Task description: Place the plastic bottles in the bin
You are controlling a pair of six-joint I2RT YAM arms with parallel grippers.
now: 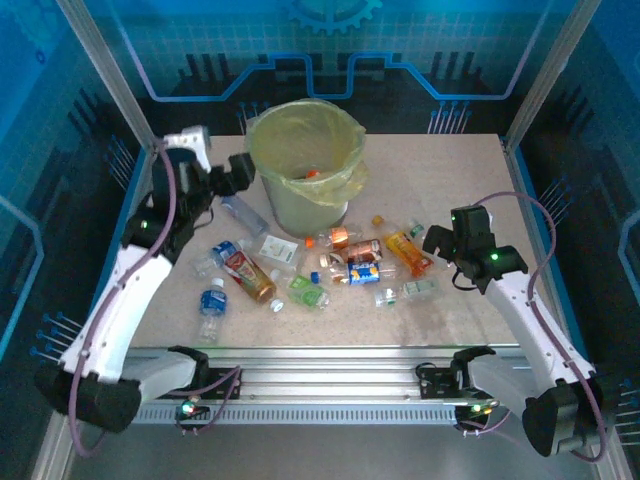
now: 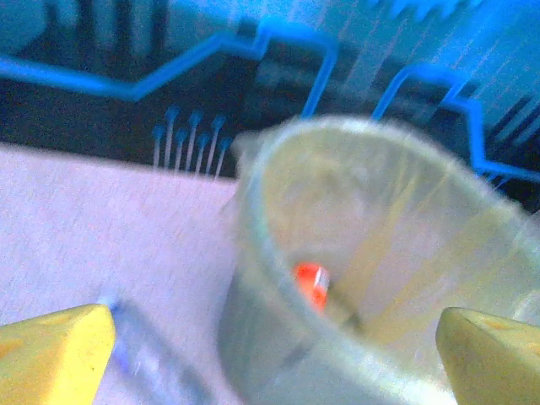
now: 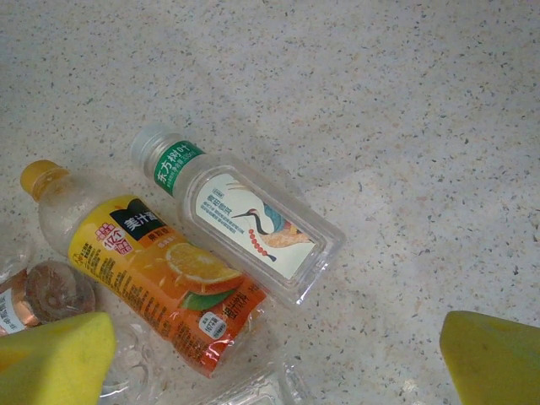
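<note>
My open left gripper keeps heading toward the white-capped blue-label bottle (image 1: 211, 313), which lies free of the red-label bottle, until my fingers close around its label (image 1: 213, 301).
The grey bin (image 1: 312, 212), lined with a yellow-green bag, stands at the back centre of the table. A bottle with an orange-red label (image 2: 310, 283) lies inside it. My left gripper (image 1: 238, 172) hovers open by the bin's left rim (image 2: 337, 126), nothing between its yellow fingertips (image 2: 59, 354). Several plastic bottles lie scattered in front of the bin, among them a blue-label one (image 1: 211, 300) and a red-label one (image 1: 250, 275). My right gripper (image 1: 440, 242) hangs open above an orange-juice bottle (image 3: 160, 270) and a clear bottle with a crane label (image 3: 245, 224).
A clear bottle (image 1: 243, 213) lies against the bin's left foot, below my left gripper. A crushed clear bottle (image 1: 418, 290) lies near the right arm. Aluminium frame posts (image 1: 545, 70) and blue panels wall the table.
</note>
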